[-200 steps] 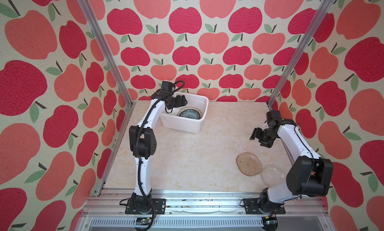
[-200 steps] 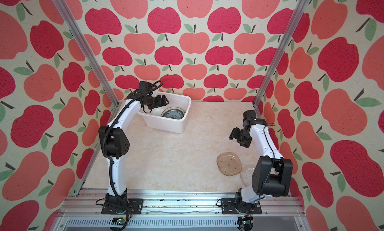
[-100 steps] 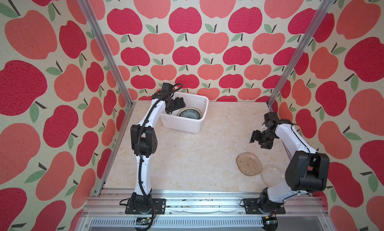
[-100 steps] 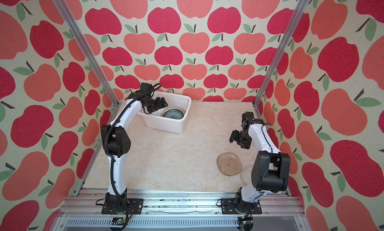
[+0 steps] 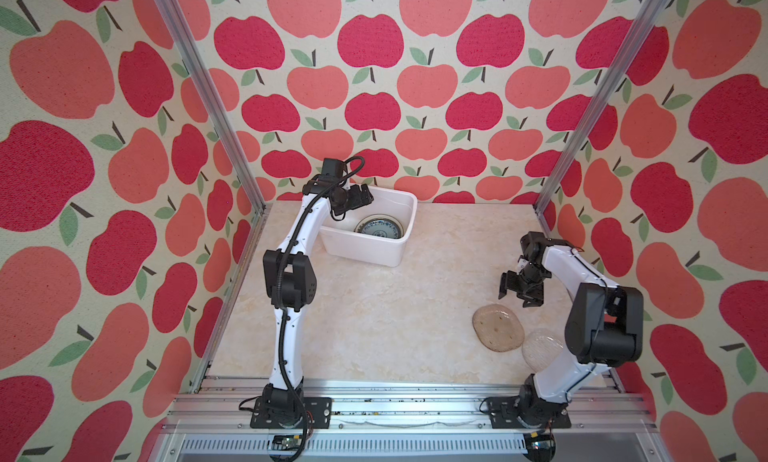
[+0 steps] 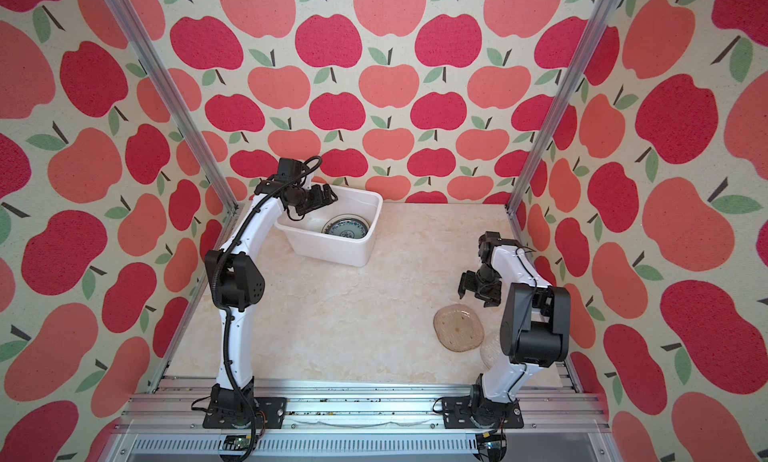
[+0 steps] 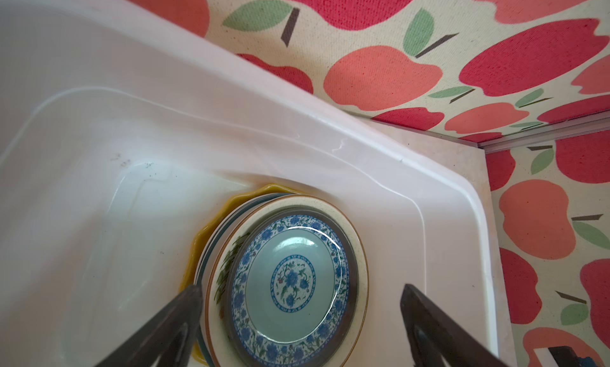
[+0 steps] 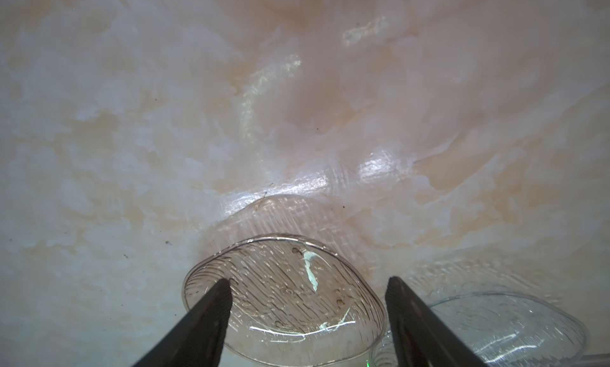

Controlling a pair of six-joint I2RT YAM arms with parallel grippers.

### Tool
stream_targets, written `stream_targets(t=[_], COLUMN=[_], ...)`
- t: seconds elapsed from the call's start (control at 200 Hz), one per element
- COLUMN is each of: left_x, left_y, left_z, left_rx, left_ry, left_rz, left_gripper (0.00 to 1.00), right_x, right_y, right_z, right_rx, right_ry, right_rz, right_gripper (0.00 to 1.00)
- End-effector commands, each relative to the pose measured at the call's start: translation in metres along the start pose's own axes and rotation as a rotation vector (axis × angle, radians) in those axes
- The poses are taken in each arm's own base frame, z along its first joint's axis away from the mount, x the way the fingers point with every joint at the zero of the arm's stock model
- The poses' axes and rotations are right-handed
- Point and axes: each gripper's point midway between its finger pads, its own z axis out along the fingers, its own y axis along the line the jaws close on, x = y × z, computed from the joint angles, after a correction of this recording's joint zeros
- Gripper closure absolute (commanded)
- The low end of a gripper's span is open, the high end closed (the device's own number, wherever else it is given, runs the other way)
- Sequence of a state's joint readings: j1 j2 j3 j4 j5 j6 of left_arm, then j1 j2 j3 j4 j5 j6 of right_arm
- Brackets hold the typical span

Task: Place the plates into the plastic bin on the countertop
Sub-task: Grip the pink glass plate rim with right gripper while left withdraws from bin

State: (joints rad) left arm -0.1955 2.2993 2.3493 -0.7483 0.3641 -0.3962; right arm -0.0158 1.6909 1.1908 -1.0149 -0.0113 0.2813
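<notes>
The open fingers of my right gripper are on both sides of the amber plate's free back rim (image 5: 514, 314). I should keep lowering them until the amber plate's rim (image 8: 363, 280) is between them, then close them.
The white plastic bin (image 5: 361, 251) (image 6: 328, 249) (image 7: 330, 134) stands at the back left of the countertop (image 5: 395, 298). Inside it lies a stack of plates, a blue-patterned plate (image 5: 379, 227) (image 6: 345, 228) (image 7: 290, 283) on top, over a cream one with reeds (image 7: 358, 250) and a yellow scalloped one (image 7: 204, 230). My left gripper (image 5: 360, 197) (image 6: 323, 196) (image 7: 300, 288) hangs open above that stack, empty. An amber glass plate (image 5: 498, 328) (image 6: 458, 328) (image 8: 284, 299) and a clear glass plate (image 5: 542, 348) (image 8: 495, 322) lie at the front right. My right gripper (image 5: 517, 294) (image 6: 476, 294) (image 8: 308, 281) hovers open just behind the amber plate, holding nothing.
Apple-patterned walls and aluminium posts (image 5: 208, 98) close in the back and sides. An aluminium rail (image 5: 395, 402) with both arm bases runs along the front edge. The right arm's elbow (image 6: 532, 327) covers part of the clear plate in a top view.
My right gripper has come forward and down toward the amber plate and opened a little wider. My left gripper has spread wider above the bin.
</notes>
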Motion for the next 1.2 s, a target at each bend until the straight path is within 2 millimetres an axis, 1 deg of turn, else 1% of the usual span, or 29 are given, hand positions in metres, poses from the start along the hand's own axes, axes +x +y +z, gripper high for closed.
stream_targets(t=[0.0, 0.055, 0.15, 0.215, 0.385, 0.4, 0.43, 0.455, 0.47, 0.485, 0.525, 0.57, 0.615, 0.63, 0.75, 0.9, 1.041, 1.136, 1.196], left_x=[-0.042, -0.046, -0.053, -0.054, -0.047, -0.045, -0.043, -0.041, -0.041, -0.039, -0.037, -0.031, -0.028, -0.024, -0.015, -0.003, 0.005, 0.012, 0.018], left_y=[-0.028, -0.031, -0.042, -0.049, -0.055, -0.053, -0.054, -0.052, -0.053, -0.051, -0.050, -0.045, -0.044, -0.041, -0.039, -0.036, -0.029, -0.023, -0.019], left_z=[-0.048, -0.057, -0.079, -0.094, -0.124, -0.125, -0.132, -0.132, -0.138, -0.139, -0.145, -0.147, -0.155, -0.152, -0.163, -0.176, -0.201, -0.216, -0.222], left_rx=[0.072, 0.079, 0.095, 0.103, 0.096, 0.091, 0.092, 0.090, 0.093, 0.089, 0.088, 0.083, 0.086, 0.082, 0.077, 0.101, 0.158, 0.157, 0.145], left_ry=[-0.152, -0.168, -0.203, -0.218, -0.250, -0.251, -0.267, -0.272, -0.288, -0.290, -0.313, -0.325, -0.346, -0.337, -0.341, -0.336, -0.363, -0.370, -0.365], left_rz=[0.064, 0.068, 0.096, 0.117, 0.140, 0.137, 0.138, 0.133, 0.133, 0.126, 0.115, 0.099, 0.092, 0.086, 0.080, 0.058, 0.003, -0.012, -0.012], left_gripper=[0.01, 0.01, 0.01, 0.01, 0.01, 0.01, 0.01, 0.01, 0.01, 0.01, 0.01, 0.01, 0.01, 0.01, 0.01, 0.01, 0.01, 0.01, 0.01], right_x=[0.016, 0.022, 0.033, 0.039, 0.046, 0.047, 0.048, 0.049, 0.049, 0.049, 0.050, 0.051, 0.051, 0.051, 0.053, 0.058, 0.064, 0.069, 0.072], right_y=[-0.006, -0.006, -0.006, -0.007, -0.010, -0.009, -0.008, -0.007, -0.006, -0.005, -0.004, -0.002, 0.001, 0.002, 0.011, 0.028, 0.045, 0.052, 0.057], right_z=[0.013, 0.019, 0.028, 0.032, 0.040, 0.041, 0.042, 0.043, 0.043, 0.043, 0.044, 0.044, 0.044, 0.044, 0.044, 0.048, 0.054, 0.059, 0.061], right_rx=[0.013, 0.004, -0.003, -0.001, 0.001, -0.001, -0.007, -0.014, -0.017, -0.022, -0.032, -0.042, -0.058, -0.062, -0.101, -0.141, -0.155, -0.156, -0.158], right_ry=[0.079, 0.105, 0.140, 0.153, 0.167, 0.172, 0.177, 0.182, 0.185, 0.185, 0.190, 0.191, 0.190, 0.189, 0.190, 0.196, 0.205, 0.209, 0.212], right_rz=[0.010, 0.022, 0.044, 0.052, 0.054, 0.055, 0.057, 0.057, 0.059, 0.060, 0.066, 0.065, 0.066, 0.067, 0.071, 0.052, 0.019, 0.002, -0.005], right_gripper=[0.23, 0.23, 0.23, 0.23, 0.23, 0.23, 0.23, 0.24, 0.25, 0.25, 0.28, 0.32, 0.37, 0.38, 0.48, 0.55, 0.63, 0.68, 0.72])
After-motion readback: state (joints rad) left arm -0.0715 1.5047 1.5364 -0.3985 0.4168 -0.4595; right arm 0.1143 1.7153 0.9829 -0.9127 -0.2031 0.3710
